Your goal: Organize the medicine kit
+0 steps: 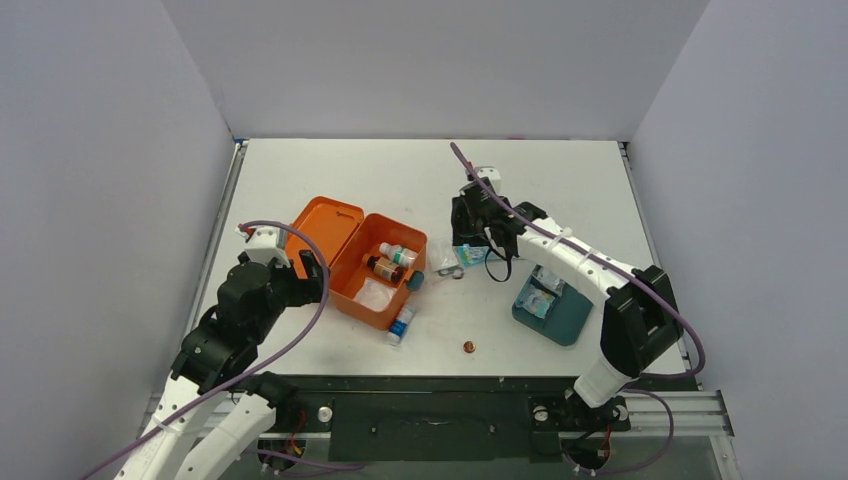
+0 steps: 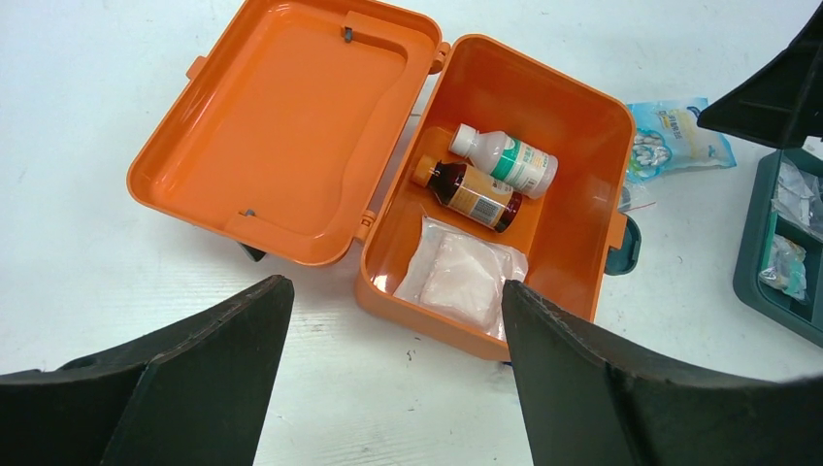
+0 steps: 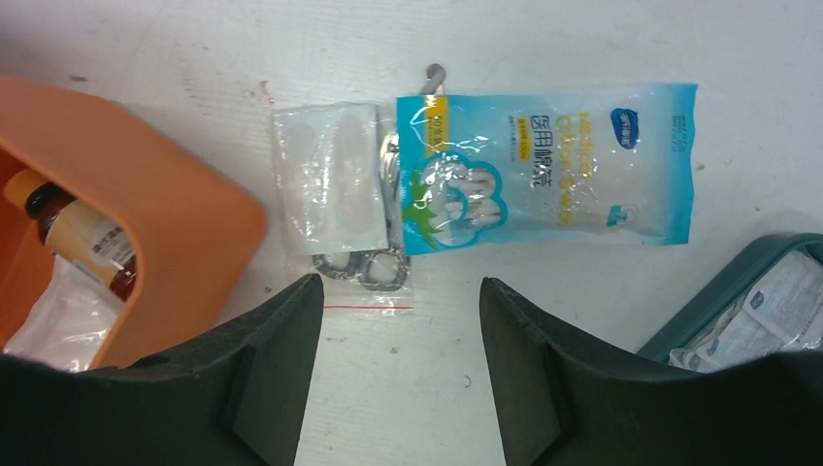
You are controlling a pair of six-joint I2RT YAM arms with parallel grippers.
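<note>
The blue cotton packet is on top of the bag of scissors. My right gripper should keep going toward the packet's middle (image 3: 548,167) until its fingers are on both sides of it.
The orange medicine kit (image 1: 345,290) lies open left of centre, lid (image 2: 281,136) flat to the left. Its base (image 2: 573,233) holds a white bottle (image 2: 505,160), a brown bottle (image 2: 473,194) and a clear bag with a white pad (image 2: 464,280). My left gripper (image 2: 395,284) is open and empty, hovering just off the kit's near wall. My right gripper (image 3: 399,283) is open and empty above the table, just short of a blue cotton packet (image 3: 548,165), a small white packet (image 3: 330,180) and a clear bag of scissors (image 3: 364,264), all lying right of the kit.
A teal divided tray (image 1: 575,322) with several packets stands at the right, close to my right arm. A small blue-and-white bottle (image 1: 400,325) lies against the kit's front corner. A small brown round thing (image 1: 468,347) lies near the front edge. Grey walls close three sides.
</note>
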